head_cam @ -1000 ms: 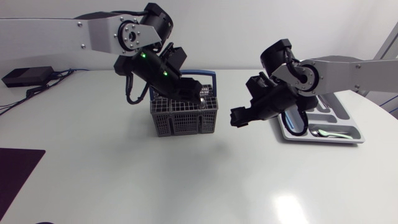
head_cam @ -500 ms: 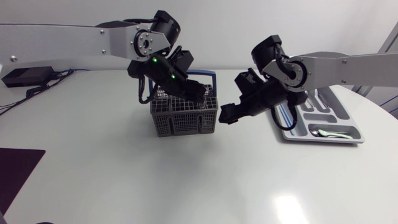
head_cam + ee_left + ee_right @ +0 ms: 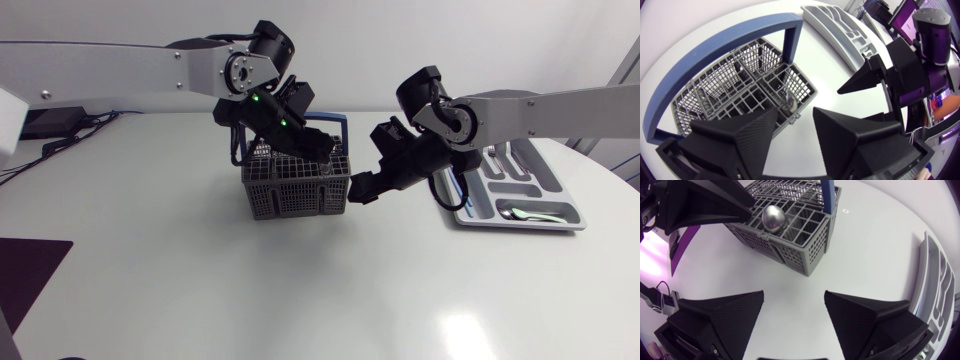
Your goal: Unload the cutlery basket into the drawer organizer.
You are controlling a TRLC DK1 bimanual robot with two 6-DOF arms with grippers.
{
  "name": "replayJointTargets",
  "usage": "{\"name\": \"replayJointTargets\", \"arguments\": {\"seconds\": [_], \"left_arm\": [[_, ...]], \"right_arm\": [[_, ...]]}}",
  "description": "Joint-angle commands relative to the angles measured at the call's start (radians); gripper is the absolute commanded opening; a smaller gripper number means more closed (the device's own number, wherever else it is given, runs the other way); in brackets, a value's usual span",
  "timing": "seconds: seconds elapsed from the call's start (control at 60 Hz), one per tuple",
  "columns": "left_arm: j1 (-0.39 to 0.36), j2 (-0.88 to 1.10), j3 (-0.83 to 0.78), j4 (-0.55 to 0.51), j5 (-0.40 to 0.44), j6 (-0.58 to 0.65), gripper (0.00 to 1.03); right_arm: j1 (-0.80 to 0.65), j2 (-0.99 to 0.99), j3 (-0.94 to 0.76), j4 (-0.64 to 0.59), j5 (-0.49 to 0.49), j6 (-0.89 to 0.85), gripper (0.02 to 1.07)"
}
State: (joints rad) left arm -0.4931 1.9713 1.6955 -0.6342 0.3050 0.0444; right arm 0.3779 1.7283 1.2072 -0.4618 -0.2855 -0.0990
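My gripper is going to lift the spoon [image 3: 791,102]. The spoon's bowl sticks up clear of the basket's corner section [image 3: 789,89], so the spoon should slide out freely and leave the basket standing.
The grey wire cutlery basket [image 3: 295,195] with a blue handle stands mid-table. My left gripper [image 3: 325,152] hangs over its right end, fingers apart. In the left wrist view a spoon [image 3: 790,101] stands in a corner compartment of the basket [image 3: 715,85], just ahead of the gap of the left gripper [image 3: 795,125]. My right gripper [image 3: 365,187] is open and empty just right of the basket. In the right wrist view the spoon's bowl [image 3: 773,217] pokes out of the basket [image 3: 800,255], ahead of the right gripper [image 3: 792,310]. The grey drawer organizer [image 3: 470,212] lies at the right.
The organizer holds a spoon [image 3: 522,212] in its front compartment and more cutlery further back. A dark mat [image 3: 25,275] lies at the table's left front edge. Bare white tabletop [image 3: 330,290] stretches in front of the basket.
My right arm has swung left from the organizer to the basket's right side. My left gripper has shifted slightly right over the basket and its fingers have narrowed.
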Motion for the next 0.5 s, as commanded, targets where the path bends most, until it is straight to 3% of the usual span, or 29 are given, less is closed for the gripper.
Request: {"name": "replayJointTargets", "arguments": {"seconds": [0.0,0.483], "left_arm": [[0.005,0.028,0.032,-0.002,0.000,-0.029,0.42],[0.004,0.040,-0.007,0.018,0.000,0.005,0.29]], "right_arm": [[-0.002,0.017,0.025,0.012,-0.006,-0.015,0.90],[-0.028,0.016,0.000,0.069,-0.072,-0.120,0.89]]}}
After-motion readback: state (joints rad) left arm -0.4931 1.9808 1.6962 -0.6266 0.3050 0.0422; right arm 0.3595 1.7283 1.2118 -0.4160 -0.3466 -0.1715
